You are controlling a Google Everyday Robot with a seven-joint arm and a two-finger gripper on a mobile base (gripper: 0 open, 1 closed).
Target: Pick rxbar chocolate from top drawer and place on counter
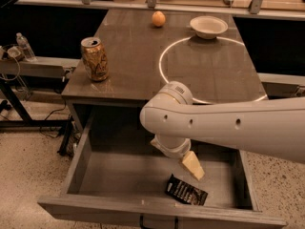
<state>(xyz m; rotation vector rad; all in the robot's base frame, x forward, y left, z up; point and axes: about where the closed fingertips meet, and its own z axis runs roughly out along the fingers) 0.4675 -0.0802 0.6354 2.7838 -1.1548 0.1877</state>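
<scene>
I should keep lowering toward the drawer's front (157, 210) until my gripper's fingers can close around the rxbar chocolate (186, 192), which lies flat and uncovered just ahead of them.
The rxbar chocolate (186, 191) is a flat black wrapper with white lettering, lying on the floor of the open top drawer (81, 151) near its front right. My gripper (192, 166) hangs inside the drawer just above and slightly behind the bar, apart from it; one cream-coloured finger (191, 165) shows below the white wrist, and a small part of the other pokes out at the wrist's left. The white arm reaches in from the right across the drawer's back edge. The counter (133, 61) with its thin white circle lies behind the drawer.
On the counter stand a gold soda can (95, 59) at the left edge, an orange (158, 18) at the back and a white bowl (208, 26) at the back right. A water bottle (24, 46) sits on a side rail at the far left.
</scene>
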